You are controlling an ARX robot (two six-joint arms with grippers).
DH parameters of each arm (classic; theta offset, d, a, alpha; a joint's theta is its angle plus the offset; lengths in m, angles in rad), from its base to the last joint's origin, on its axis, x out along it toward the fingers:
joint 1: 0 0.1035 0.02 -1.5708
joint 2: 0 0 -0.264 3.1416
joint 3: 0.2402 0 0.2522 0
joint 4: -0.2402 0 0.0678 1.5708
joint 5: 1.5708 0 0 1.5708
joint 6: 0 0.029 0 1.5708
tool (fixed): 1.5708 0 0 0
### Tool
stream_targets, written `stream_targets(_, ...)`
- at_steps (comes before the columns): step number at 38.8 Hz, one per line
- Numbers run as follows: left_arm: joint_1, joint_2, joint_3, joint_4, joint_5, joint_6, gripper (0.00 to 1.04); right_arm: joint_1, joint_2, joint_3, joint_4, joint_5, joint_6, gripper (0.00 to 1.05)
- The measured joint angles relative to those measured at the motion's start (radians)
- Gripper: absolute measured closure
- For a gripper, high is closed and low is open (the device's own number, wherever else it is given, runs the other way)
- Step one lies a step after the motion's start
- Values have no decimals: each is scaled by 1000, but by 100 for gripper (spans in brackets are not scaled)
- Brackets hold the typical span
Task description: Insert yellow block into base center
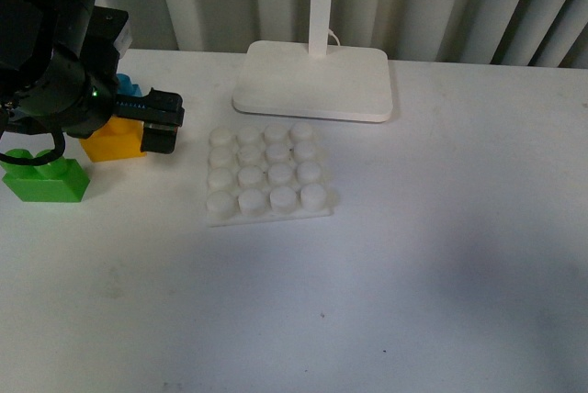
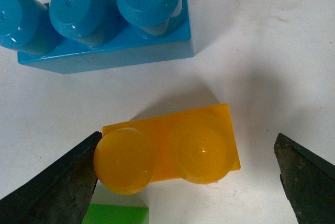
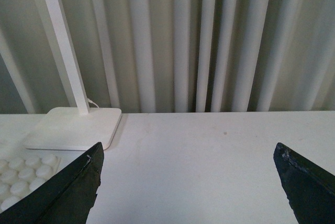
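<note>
The yellow block (image 2: 171, 141) carries a lone row of studs (image 2: 165, 155), so some of the middle base studs will stay uncovered when the robot pushes the block down.
The yellow block (image 1: 112, 140) lies on the white table at the left, partly hidden by my left arm. The base (image 1: 265, 173), a white studded square plate, rests flat to its right. My left gripper (image 2: 193, 182) is open and hovers straight over the yellow block (image 2: 172, 148). One finger (image 2: 57, 187) is close against a stud and the other stands well clear of the brick. My right gripper (image 3: 188, 182) is open with only bare table between its fingers. A corner of the base (image 3: 23, 174) shows in the right wrist view.
A green brick (image 1: 46, 175) sits in front of the yellow one, and a blue three-stud brick (image 2: 104, 22) lies behind it. A white slab with an upright post (image 1: 315, 79) stands behind the base. Pleated curtains close off the back.
</note>
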Motion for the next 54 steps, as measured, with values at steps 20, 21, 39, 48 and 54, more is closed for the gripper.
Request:
stream_targets(20,0,21,17,0,-14,-16,23,0,0,0,0,0,0,9)
stream_targets(21,0,21,17,0,-15,-16,27,0,0,0,0,0,0,9)
stream_targets(39,-58,-61,2,-28,-65,-81,39,0,0,0,0,0,0,9)
stream_targets(48,-179,-148,-2,-120,-132,-250,39,0,0,0,0,0,0,9)
stream_targets(54,-270,-150,-5,-164,-162,-373,39,0,0,0,0,0,0,9)
